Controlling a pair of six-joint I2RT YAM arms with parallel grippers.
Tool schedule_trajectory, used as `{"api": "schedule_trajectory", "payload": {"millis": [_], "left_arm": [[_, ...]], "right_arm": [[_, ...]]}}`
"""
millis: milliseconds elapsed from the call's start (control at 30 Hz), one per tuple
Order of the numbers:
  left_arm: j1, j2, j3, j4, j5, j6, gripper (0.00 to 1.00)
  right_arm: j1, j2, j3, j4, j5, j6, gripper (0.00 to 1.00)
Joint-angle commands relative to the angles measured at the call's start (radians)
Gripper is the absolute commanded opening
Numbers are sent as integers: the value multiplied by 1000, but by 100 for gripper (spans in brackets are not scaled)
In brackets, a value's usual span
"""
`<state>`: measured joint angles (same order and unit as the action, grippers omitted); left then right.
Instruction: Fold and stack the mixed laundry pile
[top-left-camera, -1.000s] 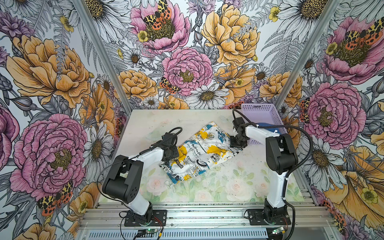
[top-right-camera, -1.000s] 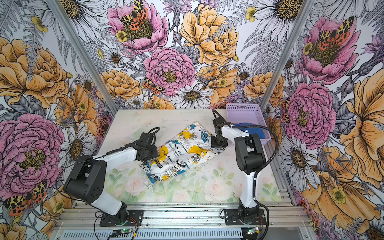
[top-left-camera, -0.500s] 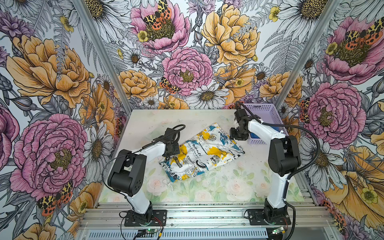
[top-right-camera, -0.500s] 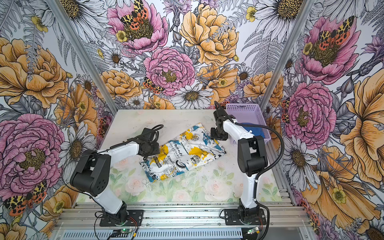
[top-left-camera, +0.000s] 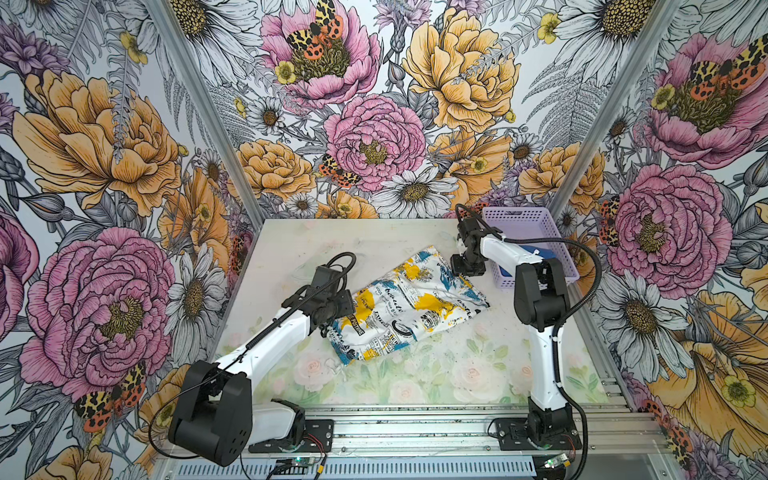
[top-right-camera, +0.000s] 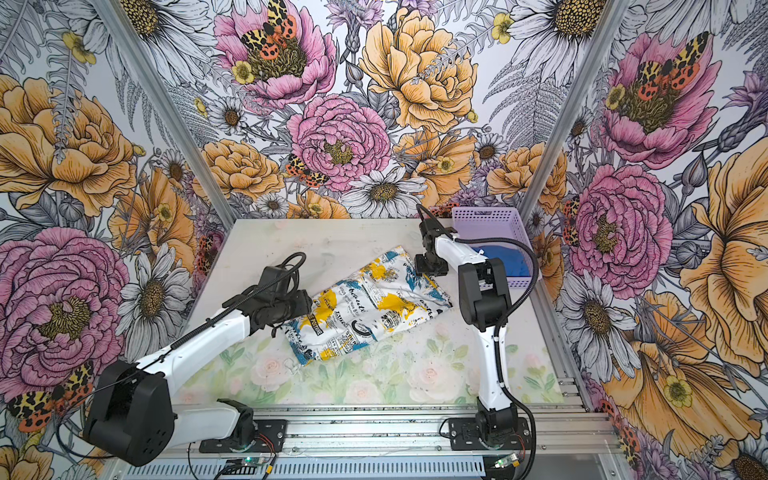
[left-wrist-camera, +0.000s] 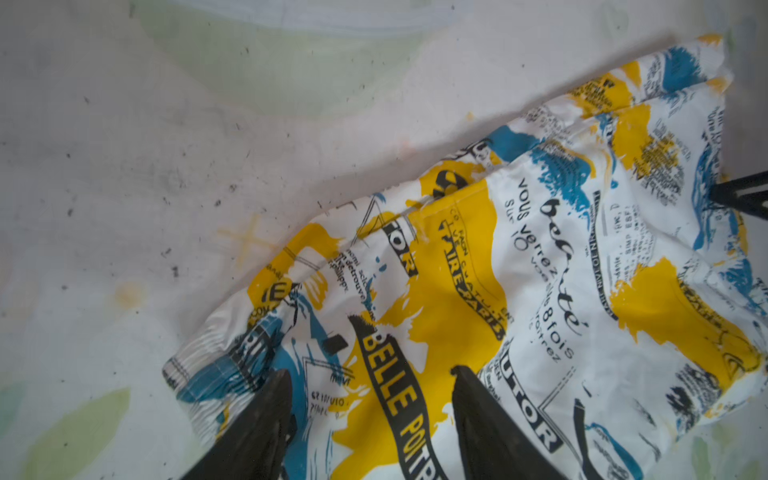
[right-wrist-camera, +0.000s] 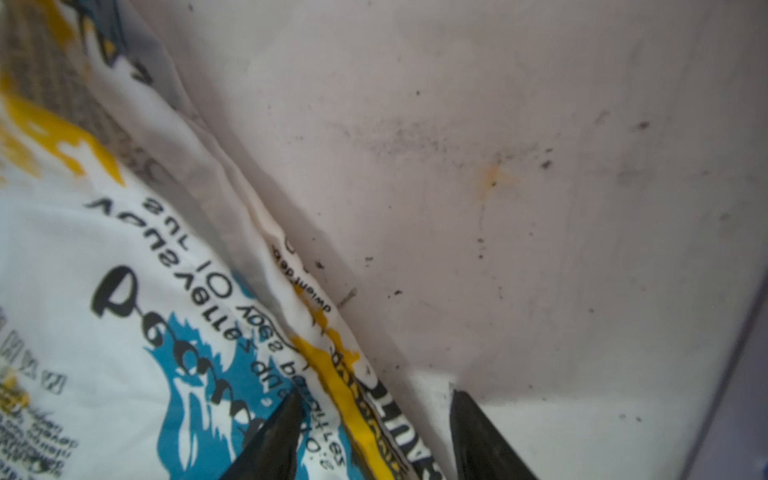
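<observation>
The white garment lies at a slant and its basket-side end (top-left-camera: 473, 294) is too far back, so next my right gripper pulls the far hem (top-left-camera: 447, 266) toward me before I fold the garment.
The white garment with black print and yellow and blue splashes (top-left-camera: 411, 303) (top-right-camera: 370, 307) lies folded flat in the middle of the table. My left gripper (top-left-camera: 334, 308) (top-right-camera: 297, 309) is at its left end. In the left wrist view this gripper (left-wrist-camera: 370, 370) is open, its fingers (left-wrist-camera: 266, 415) just over the cloth (left-wrist-camera: 519, 270). My right gripper (top-left-camera: 465, 266) (top-right-camera: 430, 266) hangs over the garment's far right edge. It is open (right-wrist-camera: 376, 394) and straddles that hem (right-wrist-camera: 124, 291), holding nothing. The blue T-shirt (top-left-camera: 536, 253) (top-right-camera: 503, 259) lies in the basket.
The lavender perforated basket (top-left-camera: 515, 214) (top-right-camera: 486, 214) stands at the table's far right corner, right behind the right arm. Floral walls close in the table on three sides. An aluminium rail with both arm bases runs along the front edge.
The left arm has lowered and stretched out, with its gripper still at the garment's left end. The right gripper has moved a little toward the far edge. Both jaws stand slightly wider.
</observation>
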<state>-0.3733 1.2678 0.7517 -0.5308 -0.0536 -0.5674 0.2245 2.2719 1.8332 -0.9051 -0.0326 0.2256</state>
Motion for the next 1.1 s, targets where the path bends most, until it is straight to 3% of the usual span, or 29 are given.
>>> {"api": "schedule_trajectory", "payload": {"millis": [0, 133, 367, 600, 800, 933, 1067], "left_arm": [[-30, -43, -40, 8, 23, -69, 62], [-48, -36, -73, 34, 33, -85, 59], [-26, 34, -59, 63, 42, -57, 54], [21, -32, -38, 18, 21, -34, 54], [46, -127, -61, -59, 27, -42, 66], [63, -200, -129, -81, 53, -84, 66], [99, -295, -201, -77, 81, -124, 62]], "right_arm": [[10, 17, -16, 3, 34, -16, 49], [16, -9, -87, 3, 46, -17, 33], [17, -72, -197, -8, 66, -10, 21], [21, -171, -364, -23, 17, 75, 18], [23, -271, -490, -25, -12, 146, 18], [25, -319, -529, -32, -36, 173, 19], [25, -361, -496, -73, 7, 166, 26]]}}
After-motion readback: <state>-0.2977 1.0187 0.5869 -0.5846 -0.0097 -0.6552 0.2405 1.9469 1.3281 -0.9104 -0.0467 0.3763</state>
